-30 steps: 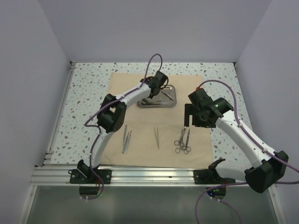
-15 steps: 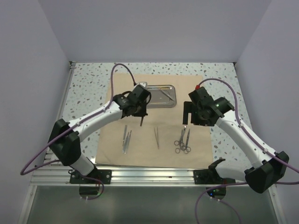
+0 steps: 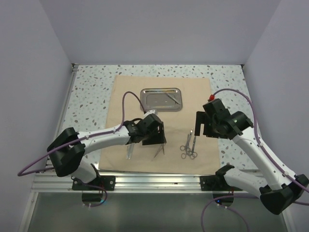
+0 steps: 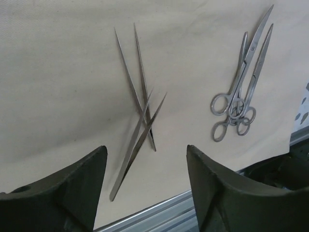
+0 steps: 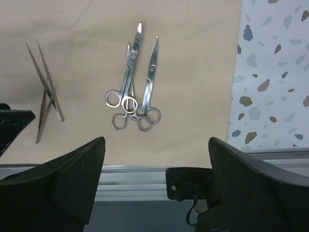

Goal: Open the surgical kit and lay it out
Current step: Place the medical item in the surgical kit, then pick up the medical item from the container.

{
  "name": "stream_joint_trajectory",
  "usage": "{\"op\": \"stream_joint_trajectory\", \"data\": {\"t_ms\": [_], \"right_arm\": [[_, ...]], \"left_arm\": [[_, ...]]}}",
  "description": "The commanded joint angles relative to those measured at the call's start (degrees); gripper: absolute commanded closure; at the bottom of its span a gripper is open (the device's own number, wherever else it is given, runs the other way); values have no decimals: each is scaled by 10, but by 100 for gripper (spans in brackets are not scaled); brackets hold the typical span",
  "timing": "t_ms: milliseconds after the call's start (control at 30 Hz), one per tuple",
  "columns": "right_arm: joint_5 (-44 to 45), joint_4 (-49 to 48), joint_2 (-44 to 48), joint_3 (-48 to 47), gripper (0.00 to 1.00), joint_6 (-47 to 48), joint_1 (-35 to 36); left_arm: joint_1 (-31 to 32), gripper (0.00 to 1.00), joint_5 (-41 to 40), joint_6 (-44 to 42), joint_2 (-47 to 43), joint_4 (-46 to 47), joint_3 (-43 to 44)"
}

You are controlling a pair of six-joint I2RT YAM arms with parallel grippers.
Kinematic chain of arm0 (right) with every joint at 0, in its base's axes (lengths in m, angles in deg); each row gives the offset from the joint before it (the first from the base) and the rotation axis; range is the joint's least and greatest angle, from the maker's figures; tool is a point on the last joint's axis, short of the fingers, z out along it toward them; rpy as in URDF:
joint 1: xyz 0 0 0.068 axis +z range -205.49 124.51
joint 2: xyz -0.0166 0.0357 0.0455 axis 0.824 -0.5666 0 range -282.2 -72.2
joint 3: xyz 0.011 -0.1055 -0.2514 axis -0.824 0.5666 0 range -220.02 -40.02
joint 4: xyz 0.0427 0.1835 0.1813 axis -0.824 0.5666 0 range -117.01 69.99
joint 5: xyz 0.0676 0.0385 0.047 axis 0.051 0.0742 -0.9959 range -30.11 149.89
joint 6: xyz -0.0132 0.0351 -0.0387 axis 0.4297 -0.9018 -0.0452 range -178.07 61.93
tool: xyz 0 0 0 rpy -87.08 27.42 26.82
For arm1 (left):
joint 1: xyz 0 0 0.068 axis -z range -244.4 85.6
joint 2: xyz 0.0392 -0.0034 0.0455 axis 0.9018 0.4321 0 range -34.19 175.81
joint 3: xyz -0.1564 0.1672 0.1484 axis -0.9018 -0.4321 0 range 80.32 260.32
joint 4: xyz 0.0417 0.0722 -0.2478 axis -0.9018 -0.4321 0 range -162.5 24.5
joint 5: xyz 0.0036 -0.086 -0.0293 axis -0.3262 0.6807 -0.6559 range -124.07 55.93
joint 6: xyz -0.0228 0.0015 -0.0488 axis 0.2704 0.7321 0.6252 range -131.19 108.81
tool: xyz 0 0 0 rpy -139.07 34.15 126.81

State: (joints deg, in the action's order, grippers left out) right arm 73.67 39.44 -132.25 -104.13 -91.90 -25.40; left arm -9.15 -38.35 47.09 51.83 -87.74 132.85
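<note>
The slim instrument is by itself in the steel tray, so the robot's empty left gripper should go on moving there until its fingers close around the slim instrument.
The beige cloth wrap lies spread flat on the table. The steel tray sits at its far middle with one slim instrument inside. Two tweezers lie crossed over each other near the cloth's front edge, just ahead of my left gripper, which hangs open and empty above them. Another pair of tweezers lies to the left, partly under the left arm. Scissors and forceps lie overlapped on the right. My right gripper is open and empty just behind them.
An aluminium rail runs along the near edge, carrying both arm bases; the right base mount shows below the cloth edge. Speckled tabletop borders the cloth on both sides. White walls close in on the left, back and right.
My left arm swung from the tray to the front of the cloth and opened. A second pair of tweezers now lies crossed over the middle pair. The right gripper shifted slightly toward me.
</note>
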Motion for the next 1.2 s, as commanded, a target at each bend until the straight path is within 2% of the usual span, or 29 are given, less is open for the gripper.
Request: {"op": "stream_joint_trajectory", "data": {"t_ms": [0, 167, 300, 433, 633, 733, 867, 1167], "right_arm": [[-5, 23, 23, 13, 8, -17, -2], [3, 35, 48, 18, 8, -29, -2], [10, 46, 62, 18, 8, -38, -1], [17, 63, 67, 9, 8, -44, -1], [25, 86, 68, 6, 8, -43, -1], [34, 96, 64, 5, 8, -33, -2], [56, 103, 48, -8, 7, -13, -1], [29, 66, 6, -11, 6, 32, -1]], "left_arm": [[0, 28, -20, 4, 12, 27, 50], [-11, 23, -81, -56, 44, -49, 176], [-63, 27, -92, -91, 125, -74, 287], [-93, 28, -126, -121, 269, -105, 422], [-109, 27, -201, -163, 488, -172, 734], [-116, 27, -216, -177, 558, -166, 809], [-129, 28, -210, -179, 584, -118, 798], [-153, 27, -206, -183, 641, -96, 824]]}}
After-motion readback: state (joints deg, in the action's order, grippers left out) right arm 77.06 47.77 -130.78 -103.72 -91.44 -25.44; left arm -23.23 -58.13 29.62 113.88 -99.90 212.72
